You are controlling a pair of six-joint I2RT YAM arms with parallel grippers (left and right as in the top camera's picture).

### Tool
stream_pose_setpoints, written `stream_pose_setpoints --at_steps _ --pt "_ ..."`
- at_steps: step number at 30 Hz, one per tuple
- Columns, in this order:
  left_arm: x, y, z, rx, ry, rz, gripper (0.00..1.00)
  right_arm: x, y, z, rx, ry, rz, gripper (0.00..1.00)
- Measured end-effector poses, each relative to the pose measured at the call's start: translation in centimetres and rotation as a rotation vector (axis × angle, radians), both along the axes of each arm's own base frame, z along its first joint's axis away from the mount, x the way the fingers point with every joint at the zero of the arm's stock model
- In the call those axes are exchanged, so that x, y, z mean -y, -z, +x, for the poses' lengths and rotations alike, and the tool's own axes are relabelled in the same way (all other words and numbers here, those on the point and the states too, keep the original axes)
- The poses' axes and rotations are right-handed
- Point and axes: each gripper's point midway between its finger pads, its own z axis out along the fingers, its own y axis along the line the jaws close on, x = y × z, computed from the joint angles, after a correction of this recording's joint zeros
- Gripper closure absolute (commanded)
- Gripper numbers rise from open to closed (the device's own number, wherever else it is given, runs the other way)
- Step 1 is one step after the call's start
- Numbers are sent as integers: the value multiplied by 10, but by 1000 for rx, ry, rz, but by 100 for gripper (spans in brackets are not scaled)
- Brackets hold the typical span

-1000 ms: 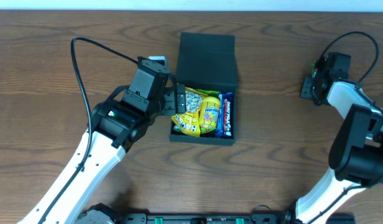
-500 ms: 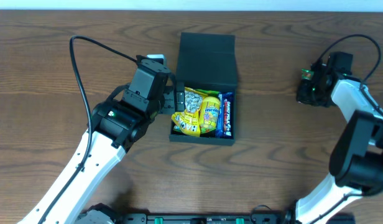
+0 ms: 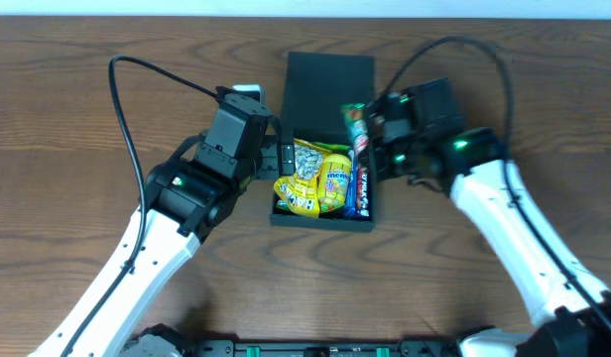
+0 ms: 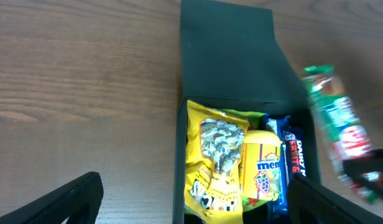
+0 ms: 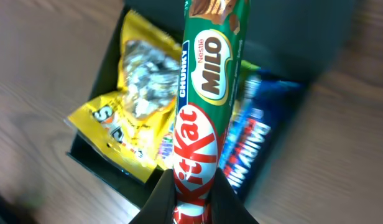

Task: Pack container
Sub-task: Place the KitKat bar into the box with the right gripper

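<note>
The KitKat bar point(image 3: 354, 123) is hanging by one end over the container's open back. My right gripper goes on turning it until it lies along the container's back side point(image 3: 328, 141).
The dark container point(image 3: 278, 220) sits mid-table with its flap lid point(image 3: 328, 94) open to the back. Inside lie a yellow snack bag point(image 3: 304, 174), a yellow Mentos packet point(image 3: 334, 180) and a blue Dairy Milk bar point(image 3: 361, 183). My right gripper point(image 3: 373, 139) is shut on a green-and-red KitKat Milo bar point(image 5: 204, 99), held above the container's right side; the bar also shows in the left wrist view point(image 4: 337, 124). My left gripper point(image 3: 284, 159) is open at the container's left wall point(image 4: 178, 162), holding nothing.
The wooden table point(image 3: 107, 59) extends all round the container. A black cable point(image 3: 152, 74) loops over the left arm and another point(image 3: 454, 45) over the right arm.
My right arm has swung from the far right edge of the table to above the container, now holding the KitKat Milo bar. The left arm has not moved.
</note>
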Motion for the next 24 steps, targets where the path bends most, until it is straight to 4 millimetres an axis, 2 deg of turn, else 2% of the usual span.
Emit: stream_pose_setpoints --at_steps 2,4,8,10,13,15,20,21,22,23,24 --pt "-1 -3 -2 7 2 -6 5 -12 2 -2 69 -124 -51 99" --pt "-4 -17 -7 42 1 -26 5 -15 3 -4 153 -294 -124 99" --pt "-15 -62 -26 164 7 -89 5 -17 9 -1 314 -626 -253 99" --pt "-20 -79 -34 211 4 -112 5 -18 19 2 374 -786 -312 99" --pt "-27 -94 -44 263 11 -120 5 -20 44 10 436 -999 -388 99" --pt "-30 -97 -45 273 5 -115 5 -22 55 23 485 -1063 -427 99" --pt "-32 -96 -44 276 -5 -104 5 -16 72 56 560 -1084 -514 99" --pt "-33 -96 -44 277 -7 -102 5 -15 74 60 567 -1084 -525 94" --pt "-34 -96 -44 278 -11 -99 5 -14 74 62 573 -1084 -531 70" --pt "-35 -97 -43 281 -17 -95 5 -13 75 64 579 -1085 -539 1" --pt "-36 -97 -43 282 -20 -93 5 -13 75 65 584 -1090 -544 1"
